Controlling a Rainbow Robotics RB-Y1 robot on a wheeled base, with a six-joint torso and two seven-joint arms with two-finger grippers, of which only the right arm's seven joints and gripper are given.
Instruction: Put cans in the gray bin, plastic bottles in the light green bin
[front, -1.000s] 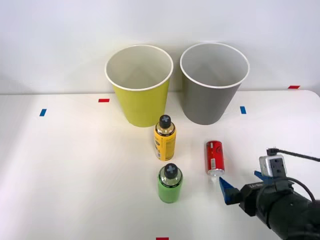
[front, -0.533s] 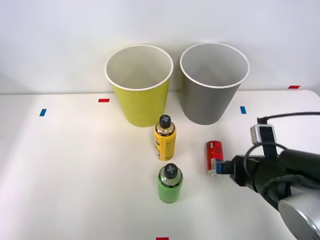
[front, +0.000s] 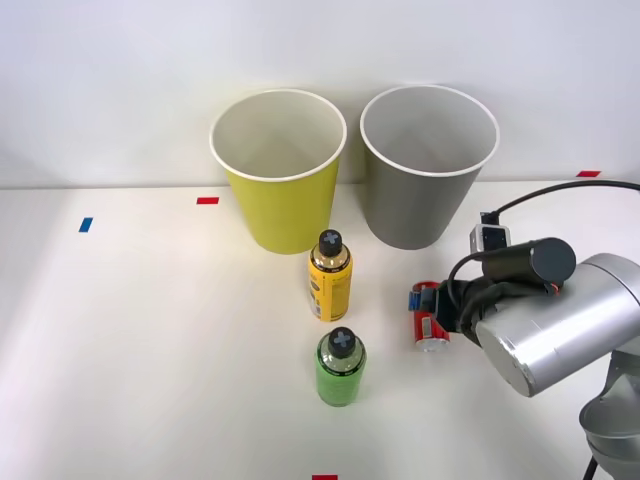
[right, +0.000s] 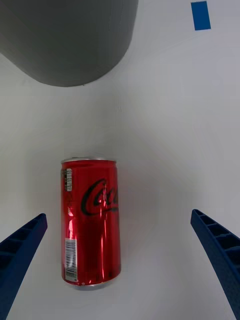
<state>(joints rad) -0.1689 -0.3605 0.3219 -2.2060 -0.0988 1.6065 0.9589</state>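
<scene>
The red can's lid end (right: 88, 159) points to the gray bin. The can (front: 431, 332) will therefore tip upright with its lid up when I lift it.
The red can (front: 430, 303) lies on its side on the white table, right of the two upright plastic bottles: a yellow-labelled one (front: 329, 280) and a green one (front: 340, 368). My right gripper (front: 421, 313) hovers over the can, open. In the right wrist view the can (right: 91, 220) lies lengthwise between the blue fingers (right: 20, 255), closer to one and touching neither, with the gripper (right: 118, 215) spread wide. The gray bin (front: 425, 200) stands just behind the can, and its wall (right: 65, 40) shows beyond it. The light green bin (front: 285, 210) stands to the left of the gray one.
Small tape marks dot the table: blue (front: 85, 224) at far left, red (front: 207, 200) near the green bin, red (front: 324, 478) at the front edge, and blue (right: 201, 15) beside the gray bin. A white wall rises behind the bins.
My right arm has swung from the table's front right corner back and left. The open gripper now sits over the can. The can and bottles have not moved.
</scene>
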